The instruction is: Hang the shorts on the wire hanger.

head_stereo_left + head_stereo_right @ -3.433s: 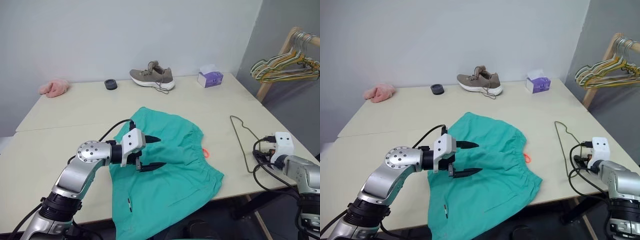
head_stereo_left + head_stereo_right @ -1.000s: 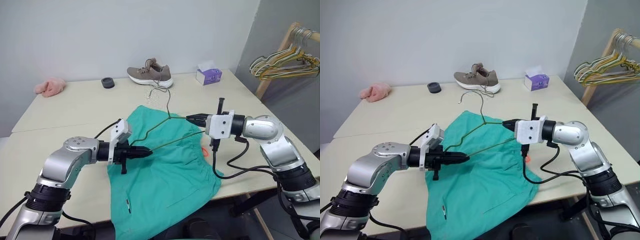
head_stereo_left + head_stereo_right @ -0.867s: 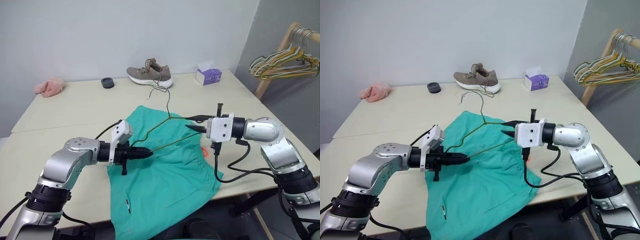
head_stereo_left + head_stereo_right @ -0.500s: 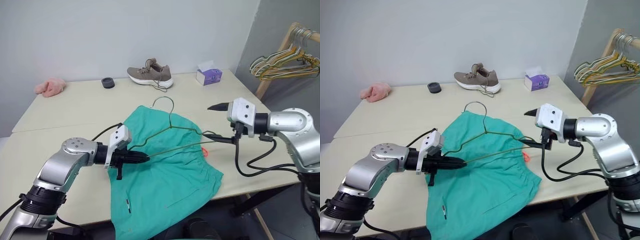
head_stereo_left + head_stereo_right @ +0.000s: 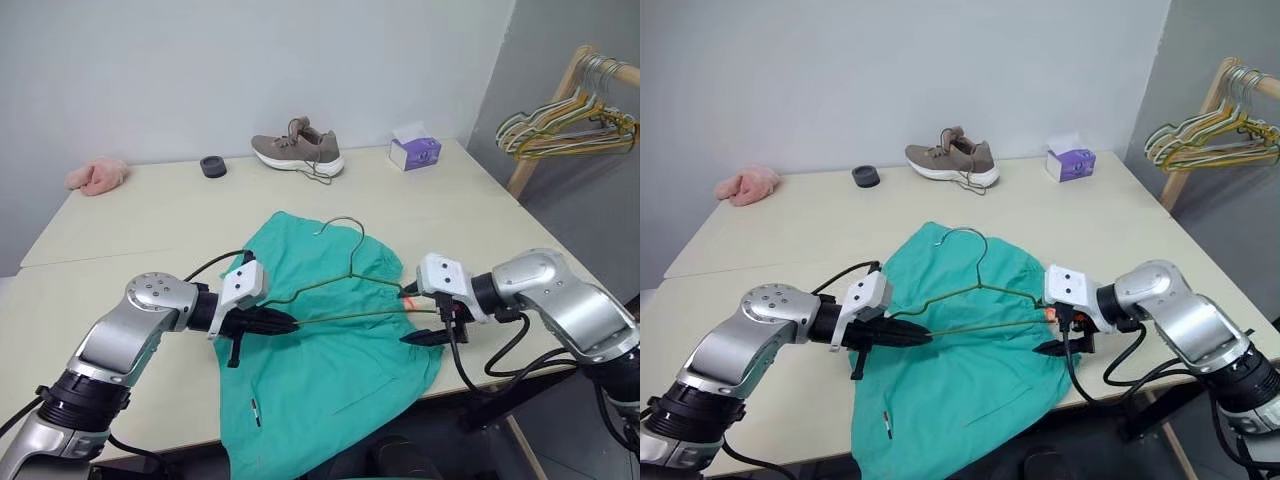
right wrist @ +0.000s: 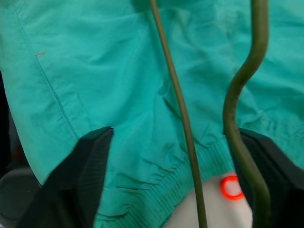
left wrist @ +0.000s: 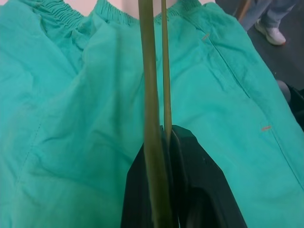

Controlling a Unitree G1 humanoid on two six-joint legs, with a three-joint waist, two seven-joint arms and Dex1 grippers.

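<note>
I expect the hanger [image 5: 350,275] to come away freely and leave the teal shorts spread out when I carry it, because the lower wire [image 5: 352,317] shows unbroken over them.
The teal shorts [image 5: 335,375] lie spread on the table [image 5: 130,230], their lower part hanging over the near edge. The thin dark wire hanger [image 5: 350,318] rests low over them, hook pointing to the far side. My left gripper [image 5: 278,322] is shut on the hanger's left corner; in the left wrist view its fingers [image 7: 190,161] pinch the thinner-looking of the hanger's two wires, and the other passes over them. My right gripper [image 5: 416,316] stands open at the hanger's right end, over the waistband edge. Its fingers [image 6: 90,161] sit wide apart with the wires, the waistband and the orange loop [image 6: 232,187] between them.
At the table's far side are a brown shoe [image 5: 298,155], a purple tissue box [image 5: 416,153], a small black round thing [image 5: 212,166] and a pink cloth [image 5: 95,175]. A wooden rack with gold and pale-green hangers [image 5: 570,125] stands off the table's right.
My right gripper let go of the hanger's right end, opened, swung out and dropped to the waistband edge. The hanger has sunk flatter over the shorts. The left gripper kept its hold.
</note>
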